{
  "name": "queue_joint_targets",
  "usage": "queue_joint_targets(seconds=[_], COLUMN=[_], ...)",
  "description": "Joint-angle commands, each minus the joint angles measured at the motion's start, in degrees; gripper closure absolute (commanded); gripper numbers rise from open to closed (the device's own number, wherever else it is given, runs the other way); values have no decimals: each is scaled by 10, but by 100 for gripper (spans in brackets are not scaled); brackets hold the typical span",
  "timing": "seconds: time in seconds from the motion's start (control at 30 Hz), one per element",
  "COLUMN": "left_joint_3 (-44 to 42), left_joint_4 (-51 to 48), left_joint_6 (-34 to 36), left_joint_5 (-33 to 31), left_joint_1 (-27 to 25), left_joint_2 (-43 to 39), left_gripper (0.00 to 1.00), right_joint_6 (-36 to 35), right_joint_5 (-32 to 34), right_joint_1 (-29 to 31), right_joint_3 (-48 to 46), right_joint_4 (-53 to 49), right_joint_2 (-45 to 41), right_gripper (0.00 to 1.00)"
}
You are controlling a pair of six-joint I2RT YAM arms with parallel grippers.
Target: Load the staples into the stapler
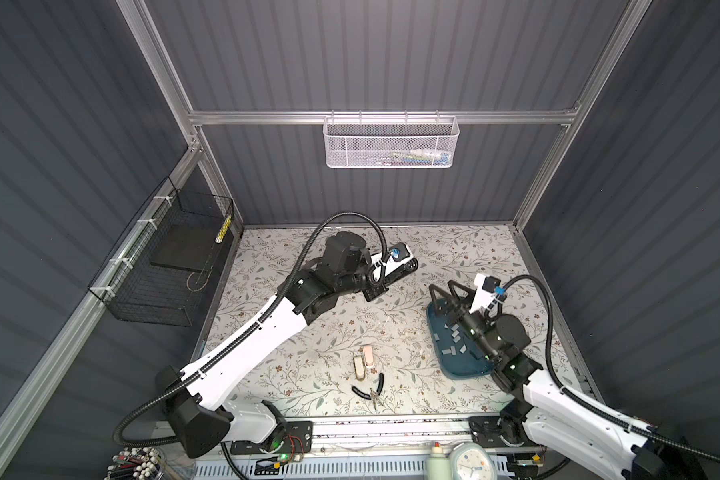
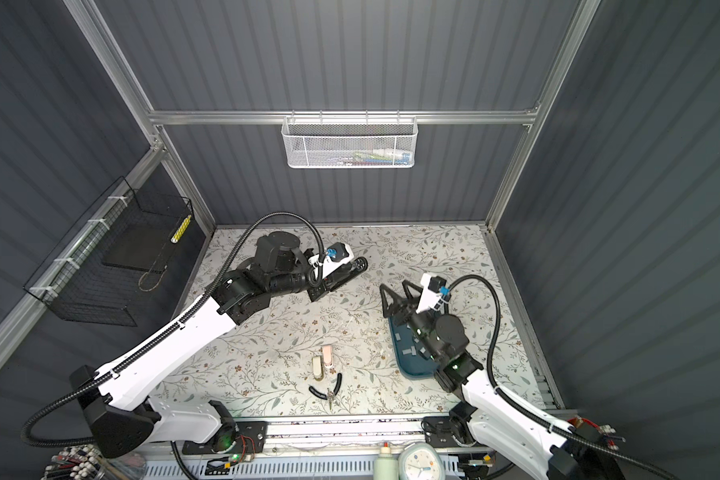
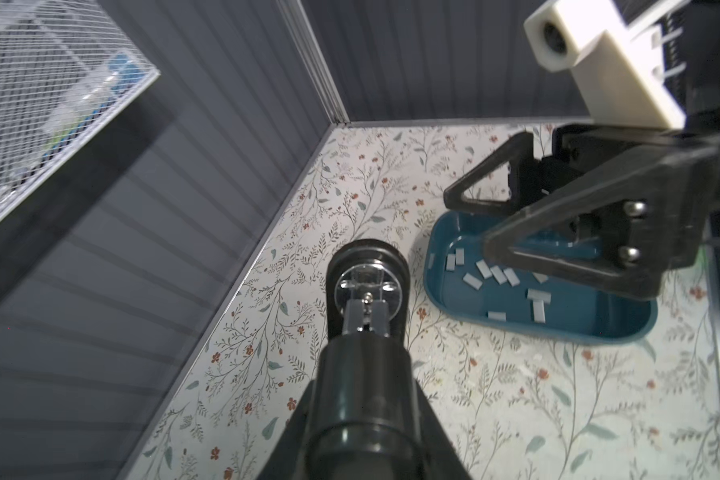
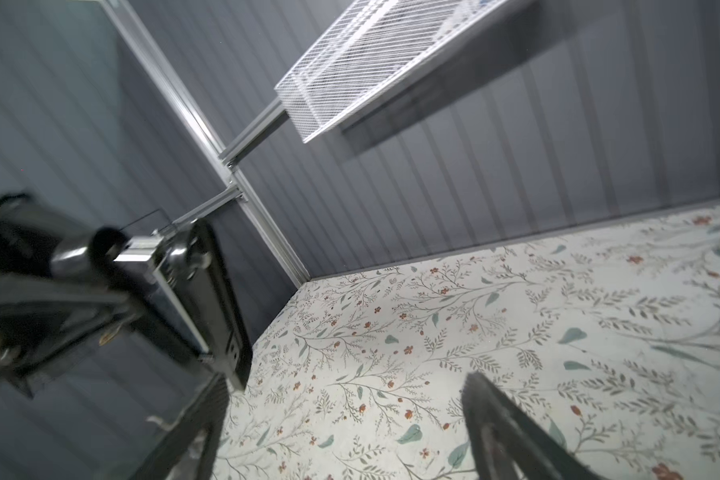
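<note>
The stapler's metal-faced end (image 1: 411, 266) is pointing past my open right gripper. Next, my left gripper swings it toward the front middle (image 1: 408, 326) so that my right gripper can take hold of it.
My left gripper (image 1: 389, 275) (image 2: 336, 272) is shut on the black stapler (image 1: 408, 266) (image 2: 356, 264) and holds it above the back middle of the table. In the left wrist view the stapler (image 3: 366, 291) runs straight out from the gripper (image 3: 362, 399), its metal-faced end pointing away. The right wrist view shows the stapler (image 4: 208, 299) with a silver rail along it. The staples (image 1: 454, 334) (image 2: 412, 351) (image 3: 495, 274) lie loose in a dark blue tray (image 1: 466, 371) (image 2: 414, 371) (image 3: 599, 330). My right gripper (image 1: 443, 289) (image 2: 395, 289) (image 3: 468, 222) (image 4: 346, 380) stands open and empty over the tray's far end.
Black-handled pliers (image 1: 371, 388) and two small beige and pink objects (image 1: 363, 361) lie at the front middle. A white mesh basket (image 1: 389, 143) hangs on the back wall. A black wire basket (image 1: 163, 266) hangs on the left wall.
</note>
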Motion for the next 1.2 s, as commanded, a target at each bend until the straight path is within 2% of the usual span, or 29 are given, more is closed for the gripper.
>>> queue_joint_targets(seconds=[0.0, 0.07, 0.17, 0.33, 0.47, 0.63, 0.87, 1.07, 1.17], left_joint_3=[44, 68, 93, 38, 20, 3, 1, 8, 5], left_joint_4=[-140, -207, -292, -256, -249, -242, -244, -257, -257], left_joint_6=[159, 210, 258, 285, 301, 306, 315, 321, 325], left_joint_5=[43, 57, 68, 90, 122, 130, 143, 153, 159], left_joint_1=[3, 3, 3, 3, 3, 1, 0, -1, -2], left_joint_2=[48, 86, 126, 94, 68, 50, 45, 52, 46], left_gripper=[100, 100, 100, 100, 100, 100, 100, 100, 100], right_joint_6=[-146, -199, -248, -292, -316, -322, -314, -301, -294], right_joint_5=[-134, -216, -256, -299, -299, -304, -291, -278, -269], right_joint_1=[2, 2, 14, 38, 53, 68, 83, 86, 86], right_joint_3=[-58, -43, -11, -16, 23, 26, 54, 81, 96], right_joint_4=[146, 79, -5, 25, -37, -3, -29, -43, -44], right_joint_2=[-12, -29, -17, 17, 52, 87, 97, 124, 148], right_gripper=[13, 18, 21, 21, 28, 32, 40, 51, 60])
